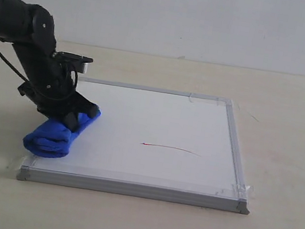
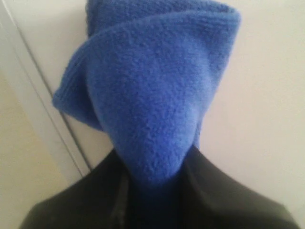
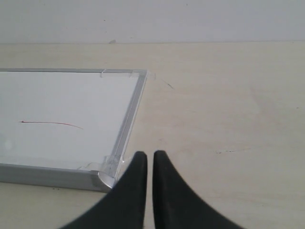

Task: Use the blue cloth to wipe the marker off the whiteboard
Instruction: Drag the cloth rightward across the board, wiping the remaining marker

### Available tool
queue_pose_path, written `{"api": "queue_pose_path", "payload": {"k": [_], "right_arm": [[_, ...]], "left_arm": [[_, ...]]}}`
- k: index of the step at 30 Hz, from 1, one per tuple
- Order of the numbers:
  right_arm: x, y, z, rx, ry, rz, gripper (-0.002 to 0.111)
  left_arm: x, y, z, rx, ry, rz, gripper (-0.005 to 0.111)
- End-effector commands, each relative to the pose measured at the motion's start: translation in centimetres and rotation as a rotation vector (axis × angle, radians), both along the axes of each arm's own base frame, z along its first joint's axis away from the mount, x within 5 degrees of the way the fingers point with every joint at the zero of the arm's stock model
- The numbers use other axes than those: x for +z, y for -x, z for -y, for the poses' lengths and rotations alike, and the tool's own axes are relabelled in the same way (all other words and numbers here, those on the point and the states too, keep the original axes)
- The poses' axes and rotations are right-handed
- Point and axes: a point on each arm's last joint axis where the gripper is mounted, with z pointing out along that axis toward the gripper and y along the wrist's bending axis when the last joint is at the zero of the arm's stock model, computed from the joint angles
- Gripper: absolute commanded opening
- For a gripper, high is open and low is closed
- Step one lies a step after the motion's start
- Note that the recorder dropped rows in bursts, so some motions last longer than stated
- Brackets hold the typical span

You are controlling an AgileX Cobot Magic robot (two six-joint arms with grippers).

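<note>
The blue cloth is partly over the whiteboard's silver frame, away from the red line, so next my left gripper moves right and wipes the cloth across the marker [image 1: 169, 147].
The whiteboard [image 1: 157, 121] lies flat on the table, framed in silver metal. A thin red drawn line crosses its middle toward the near edge and also shows in the right wrist view. My left gripper [image 1: 73, 118] is shut on the blue cloth [image 1: 56, 135], which rests on the board's near left corner, well left of the line. Up close, the blue cloth [image 2: 152, 86] bulges out from between the black jaws of that gripper [image 2: 155, 183]. My right gripper [image 3: 149, 160] is shut and empty, held back from the whiteboard [image 3: 62, 105], out of the exterior view.
A pale wooden table [image 1: 290, 125] surrounds the board, with a plain wall behind. Clear tape [image 1: 242, 190] holds the board's corners down. The left arm [image 1: 31, 37] rises over the board's left edge.
</note>
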Motion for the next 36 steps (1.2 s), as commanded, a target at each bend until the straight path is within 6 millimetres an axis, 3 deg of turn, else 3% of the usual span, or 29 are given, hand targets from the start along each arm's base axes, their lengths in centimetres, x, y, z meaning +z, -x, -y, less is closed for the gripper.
{"api": "queue_pose_path", "payload": {"k": [1,2,5,7,9,14,16,18,21,24,27,31,36], "right_arm": [[0.1,0.0,0.0,-0.004,0.003,0.016,0.001],[0.1,0.0,0.0,-0.004,0.004,0.014,0.001],[0.1,0.0,0.0,-0.004,0.004,0.014,0.001],[0.1,0.0,0.0,-0.004,0.004,0.014,0.001],[0.1,0.0,0.0,-0.004,0.004,0.014,0.001],[0.1,0.0,0.0,-0.004,0.004,0.014,0.001],[0.1,0.0,0.0,-0.004,0.004,0.014,0.001],[0.1,0.0,0.0,-0.004,0.004,0.014,0.001],[0.1,0.0,0.0,-0.004,0.004,0.014,0.001],[0.1,0.0,0.0,-0.004,0.004,0.014,0.001],[0.1,0.0,0.0,-0.004,0.004,0.014,0.001],[0.1,0.0,0.0,-0.004,0.004,0.014,0.001],[0.1,0.0,0.0,-0.004,0.004,0.014,0.001]], "left_arm": [[-3.3,3.4,6.0,-0.234,0.035,-0.071,0.004],[-3.0,4.3,8.8,-0.321,0.084,-0.039,0.004],[-1.6,5.1,13.7,-0.441,0.132,0.06,0.004],[-0.2,4.6,16.1,-0.48,0.162,0.14,0.004],[0.2,3.7,17.2,-0.46,0.175,0.142,0.004],[-0.6,1.7,15.5,-0.43,0.033,0.122,0.004],[-0.9,0.5,13.6,-0.364,-0.051,0.141,0.004],[-0.9,-1.1,10.4,-0.261,-0.143,0.128,0.004],[-0.8,-2.2,7.9,-0.158,-0.149,0.091,0.004],[-0.8,-2.2,7.8,-0.128,-0.097,0.066,0.004],[-0.7,-1.2,10.6,-0.207,0.009,0.072,0.004],[-0.6,1.1,15.8,-0.324,0.14,0.123,0.004],[-0.3,5.4,21.4,-0.507,0.195,0.138,0.004]]}}
